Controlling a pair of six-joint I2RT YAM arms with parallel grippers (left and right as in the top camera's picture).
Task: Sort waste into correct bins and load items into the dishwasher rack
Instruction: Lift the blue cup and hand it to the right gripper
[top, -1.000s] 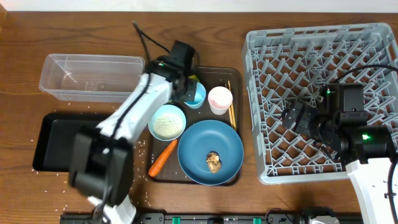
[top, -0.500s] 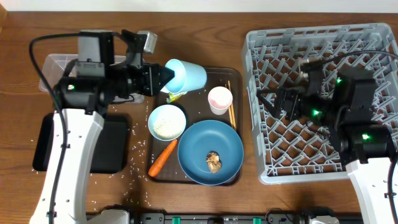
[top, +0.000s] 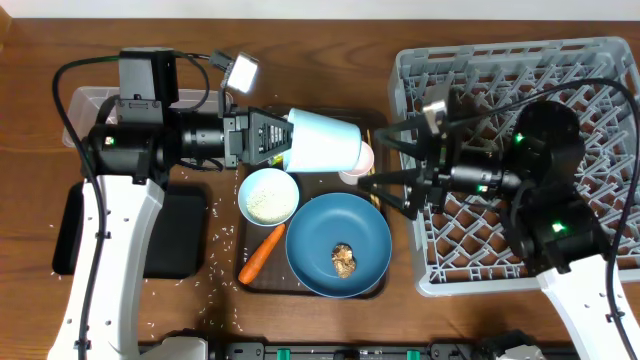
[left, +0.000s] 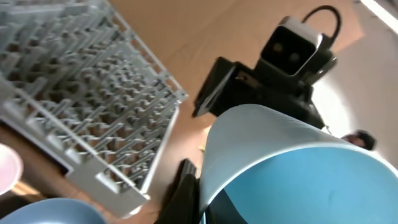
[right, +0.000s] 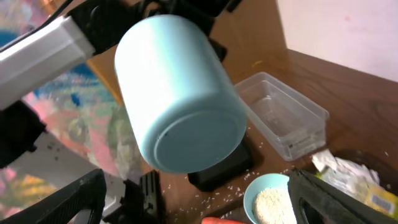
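Note:
The robot's left gripper is holding the light-blue cup by its rim (top: 291, 141) away from the grey rack, so next the right gripper grips the cup's base (top: 357, 148) and brings the cup to the rack.
My left gripper (top: 272, 138) is shut on the rim of the light-blue cup (top: 326, 141) and holds it on its side in the air above the brown tray. In the right wrist view the cup's base (right: 180, 93) faces the camera. My right gripper (top: 397, 166) is open and empty just right of the cup, its fingers spread to either side of the cup's base (right: 199, 205). The pale-pink cup (top: 361, 162) is partly hidden under the blue cup. The dark-blue dish (top: 330, 225) holds the brown lump (top: 344, 259). The small bowl of rice (top: 268, 196) and the carrot (top: 259, 254) lie beside it.
The grey rack (top: 520, 60) fills the right side. The clear tub (top: 85, 105) and black tray (top: 70, 235) are at the left. Rice grains (top: 222, 235) lie loose on the table. The napkin (right: 329, 163) and wrapper (right: 372, 198) show in the right wrist view.
My left gripper has carried the light-blue cup further right and higher. My right gripper has swung left out over the rack's edge to the cup, fingers spread.

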